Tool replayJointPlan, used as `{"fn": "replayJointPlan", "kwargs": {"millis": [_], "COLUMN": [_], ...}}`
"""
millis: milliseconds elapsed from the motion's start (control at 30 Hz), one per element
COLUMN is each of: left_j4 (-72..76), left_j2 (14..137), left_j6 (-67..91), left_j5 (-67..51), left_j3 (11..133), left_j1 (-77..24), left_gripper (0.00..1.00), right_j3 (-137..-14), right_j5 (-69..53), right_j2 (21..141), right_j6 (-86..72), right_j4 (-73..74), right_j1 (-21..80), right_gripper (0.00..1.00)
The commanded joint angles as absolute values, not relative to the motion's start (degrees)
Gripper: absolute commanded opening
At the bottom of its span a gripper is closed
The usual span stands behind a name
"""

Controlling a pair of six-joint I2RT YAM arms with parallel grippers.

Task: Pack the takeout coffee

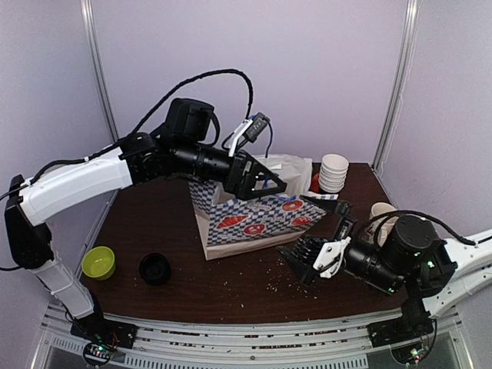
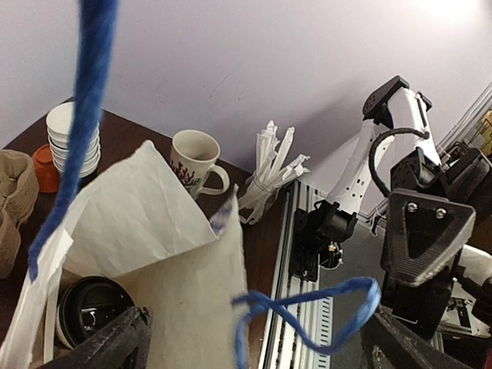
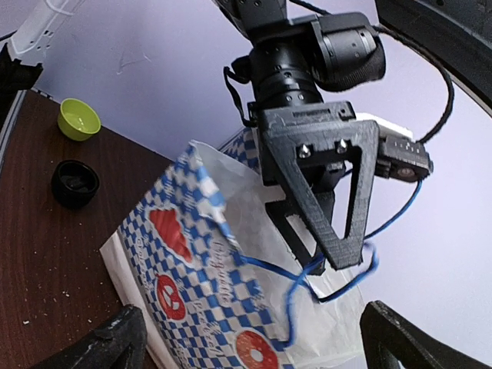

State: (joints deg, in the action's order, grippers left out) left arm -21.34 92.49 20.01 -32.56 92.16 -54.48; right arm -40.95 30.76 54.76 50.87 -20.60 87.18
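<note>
The bag (image 1: pixel 265 221) slants from its rear handle on my left gripper, so next I lower the bag and take that handle (image 1: pixel 270 141) with my right gripper.
A blue-and-white checked paper bag (image 1: pixel 254 219) with red pretzel prints stands open mid-table; it also shows in the right wrist view (image 3: pixel 200 261). In the left wrist view a round black lid (image 2: pixel 91 311), the takeout coffee's top, shows down inside the bag (image 2: pixel 177 254); the cup's body is hidden. My left gripper (image 1: pixel 261 181) is open above the bag's mouth, with a blue string handle (image 2: pixel 307 307) looping between its fingers (image 2: pixel 104 346). My right gripper (image 1: pixel 311 257) is open and empty, in front of the bag's right end, apart from it.
A stack of lidless paper cups (image 1: pixel 333 173) and an orange object (image 1: pixel 315 183) stand behind the bag. A cream mug (image 1: pixel 382 213) is at the right, white stirrers (image 2: pixel 269 169) beside it. A green bowl (image 1: pixel 98 262) and a black bowl (image 1: pixel 154 269) lie front left.
</note>
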Motion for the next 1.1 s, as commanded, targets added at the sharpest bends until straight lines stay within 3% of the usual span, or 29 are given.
{"fn": "replayJointPlan", "kwargs": {"millis": [0,367,467,767,1067], "left_j4": [-19.8,-13.8,-12.5,-9.5,-9.0], "left_j2": [88.6,85.2,84.7,85.4,89.2], "left_j6": [18.8,19.6,19.8,19.3,17.7], "left_j5": [-30.8,-30.2,-30.7,-35.0,-41.5], "left_j3": [92.2,82.2,80.9,77.6,79.7], "left_j1": [-54.7,-54.5,-54.2,-53.4,-51.4], "left_gripper": [0.98,0.98,0.93,0.94,0.96], "right_j3": [-44.7,-52.2,-53.5,-61.8,-66.8], "right_j5": [37.9,38.7,37.7,16.2,4.0], "right_j2": [56.6,58.7,58.1,60.3,66.6], "right_j6": [43.8,25.1,18.9,-3.8,-2.3], "right_j4": [-19.0,-10.8,-8.4,6.2,3.1], "right_j1": [87.7,84.0,80.8,63.5,56.1], "right_gripper": [1.0,1.0,1.0,1.0,0.96]}}
